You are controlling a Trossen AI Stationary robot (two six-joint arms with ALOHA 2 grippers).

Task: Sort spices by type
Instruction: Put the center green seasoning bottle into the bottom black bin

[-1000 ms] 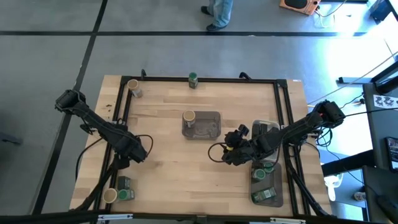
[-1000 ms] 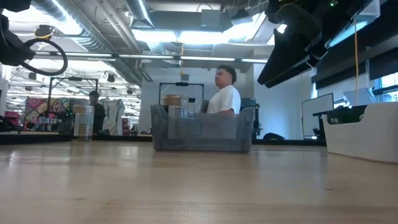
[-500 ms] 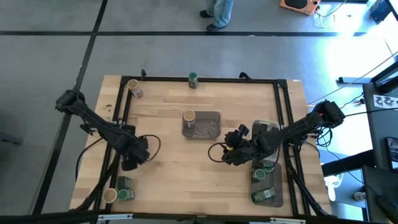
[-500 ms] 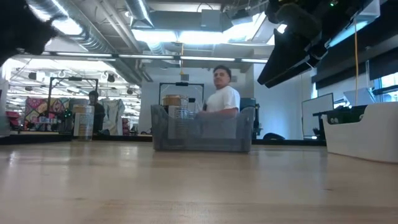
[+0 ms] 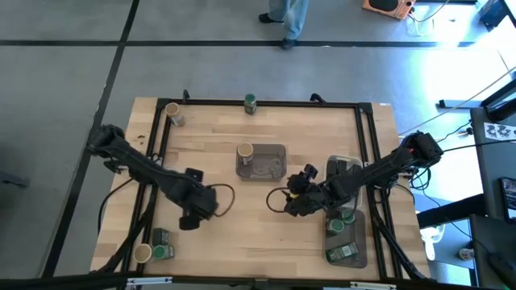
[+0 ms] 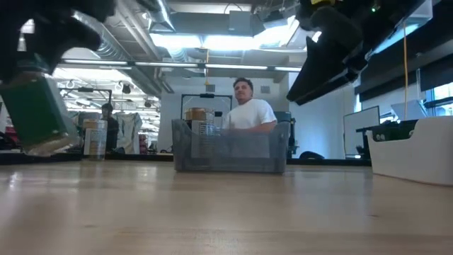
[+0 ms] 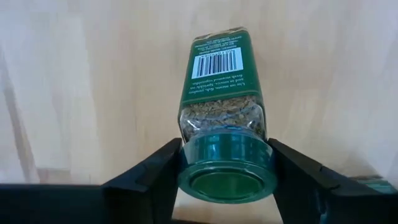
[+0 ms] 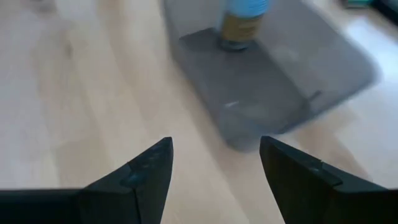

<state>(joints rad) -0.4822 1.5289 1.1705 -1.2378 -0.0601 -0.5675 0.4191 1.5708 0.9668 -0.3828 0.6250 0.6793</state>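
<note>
I continue to carry and lower the jar by its green lid with my left gripper, the jar's base [image 6: 53,146] toward the open wood [image 5: 232,232], until the base stands there.
My left gripper [image 5: 191,217] hangs over the table's near left part, shut on a green-lidded spice jar [image 7: 222,112] with a green label; the low view shows this jar [image 6: 35,113] above the wood. My right gripper [image 5: 289,201] stands open over bare wood near the grey tray [image 5: 270,165], holding nothing. A tan-lidded jar [image 5: 244,151] stands in that tray. More spices rest on the table: a green-lidded jar [image 5: 250,102] at the far edge, a tan-lidded jar [image 5: 172,113] at the far left, and a small cluster [image 5: 157,246] at the near left. My left gripper pinches the jar's green lid [image 7: 189,158] between its two fingers [image 7: 155,174], one on each side of the lid. The fingers come from above, pointing down. The jar hangs below them, base down and somewhat tilted, lifted clear of the table.
A dark tray [image 5: 347,238] with green-lidded jars lies at the near right, with a white tray [image 5: 343,165] just beyond it. A black frame [image 5: 266,103] rims the table. A person stands beyond the far edge [image 6: 248,110].
My left gripper has travelled toward the table's right edge, carrying the green-lidded jar with it and turning a little. The jar has come into the low view at the left, still clear of the table.
</note>
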